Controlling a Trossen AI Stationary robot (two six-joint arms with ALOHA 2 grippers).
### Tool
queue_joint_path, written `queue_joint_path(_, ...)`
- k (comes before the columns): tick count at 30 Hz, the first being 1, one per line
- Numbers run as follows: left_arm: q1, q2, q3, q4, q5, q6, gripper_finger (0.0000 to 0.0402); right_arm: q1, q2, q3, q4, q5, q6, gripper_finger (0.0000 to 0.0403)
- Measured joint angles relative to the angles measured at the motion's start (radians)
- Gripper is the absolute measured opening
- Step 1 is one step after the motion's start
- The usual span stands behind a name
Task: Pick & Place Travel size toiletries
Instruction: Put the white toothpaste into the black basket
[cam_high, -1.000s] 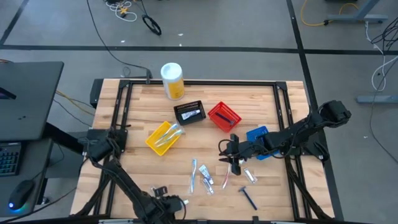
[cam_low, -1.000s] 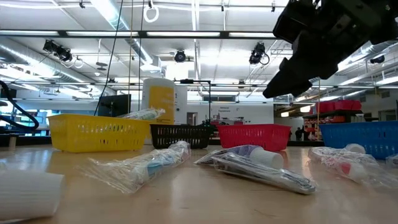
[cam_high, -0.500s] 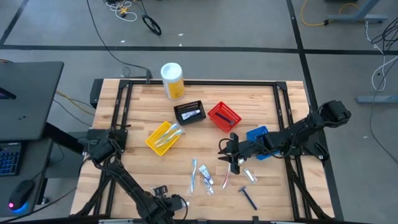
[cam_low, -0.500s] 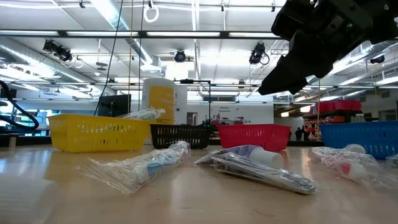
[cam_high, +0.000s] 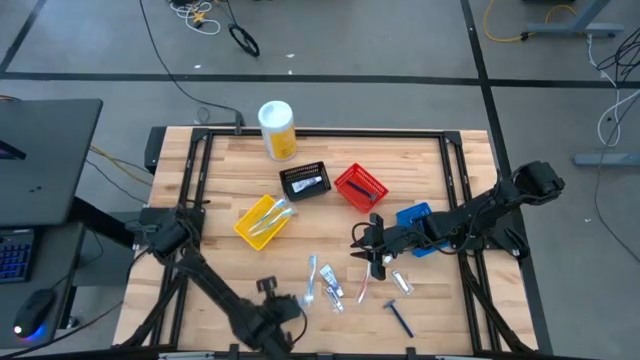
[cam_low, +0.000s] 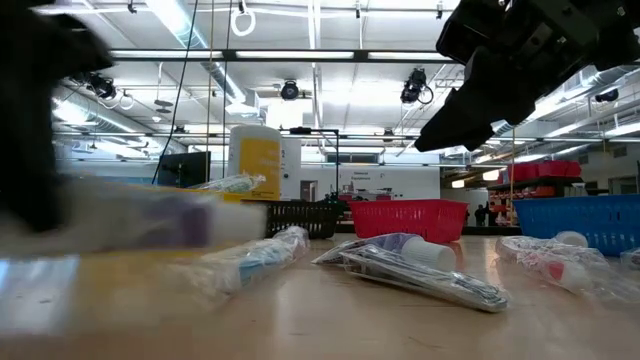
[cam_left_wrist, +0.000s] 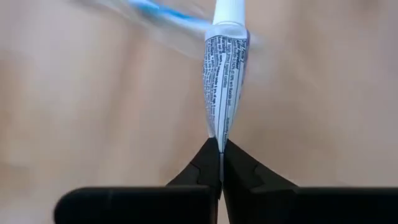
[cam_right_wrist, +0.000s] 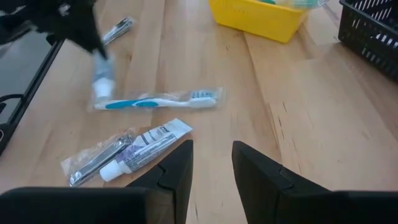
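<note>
I should keep carrying the white tube with my left gripper until it hangs inside that basket (cam_high: 301, 174), as the black basket holds a matching tube (cam_high: 307, 184) and has free room.
My left gripper (cam_high: 283, 303) is near the table's front edge, shut on a small white printed tube (cam_left_wrist: 224, 74) with a white cap. In the low view the tube (cam_low: 140, 222) shows blurred, above the tabletop. My right gripper (cam_high: 376, 262) hangs open above the table (cam_low: 470, 100), right of the middle, with nothing between its fingers (cam_right_wrist: 211, 158). On the wood lie a wrapped toothbrush (cam_right_wrist: 155, 101), a bagged tube with a metal clipper (cam_right_wrist: 124, 155), a dark blue razor (cam_high: 400, 318) and small pale packets (cam_high: 400, 281). My left gripper pinches the tube's flat crimped end (cam_left_wrist: 219, 134) between its two fingertips. The tube runs straight on from the fingers, its cap (cam_left_wrist: 229, 12) pointing away from them. In the low view it is lifted clear of the table and lies about level.
Yellow (cam_high: 262, 222), black (cam_high: 304, 181), red (cam_high: 360, 187) and blue (cam_high: 415, 225) mesh baskets stand across the table's middle. A white-and-yellow canister (cam_high: 277, 130) stands at the far edge. Bare wood lies at the table's left and near its front left.
My left gripper has shut on the white tube and lifted it off the table, moving a little toward the far edge. The tube, which lay on the wood near the front edge, now hangs clear of it. My right gripper has kept still.
</note>
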Motion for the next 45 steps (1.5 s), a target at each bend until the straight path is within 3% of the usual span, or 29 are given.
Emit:
queue_joint_path(11, 0.194, -0.153, 0.085, -0.34, -0.227, 0.172, 0.0009, -0.001, 0.0, 0.0, -0.007, -0.001, -0.004, 0.0121)
queue_joint_path(14, 0.288, -0.197, 0.087, -0.38, -0.304, 0.225, 0.0007, -0.001, 0.0, 0.0, -0.007, -0.001, -0.004, 0.0121)
queue_joint_path(22, 0.622, -0.212, 0.071, -0.313, -0.319, 0.504, 0.0008, -0.008, 0.0, 0.0, -0.008, 0.0, -0.046, 0.0121)
queue_joint_path(28, 0.848, -0.209, -0.009, -0.146, -0.102, 0.668, 0.0007, -0.035, 0.0, 0.0, -0.011, 0.0, -0.124, 0.0121)
queue_joint_path(32, 0.934, -0.207, -0.078, -0.077, -0.063, 0.715, 0.0009, -0.065, 0.0, 0.0, -0.01, 0.0, -0.178, 0.0121)
queue_joint_path(42, 1.032, -0.208, -0.212, 0.15, 0.172, 0.883, 0.0019, -0.161, 0.0, 0.0, -0.009, 0.0, -0.237, 0.0121)
queue_joint_path(45, 1.032, -0.208, -0.224, 0.177, 0.179, 0.94, 0.0022, -0.181, 0.0, 0.0, -0.009, 0.0, -0.239, 0.0121)
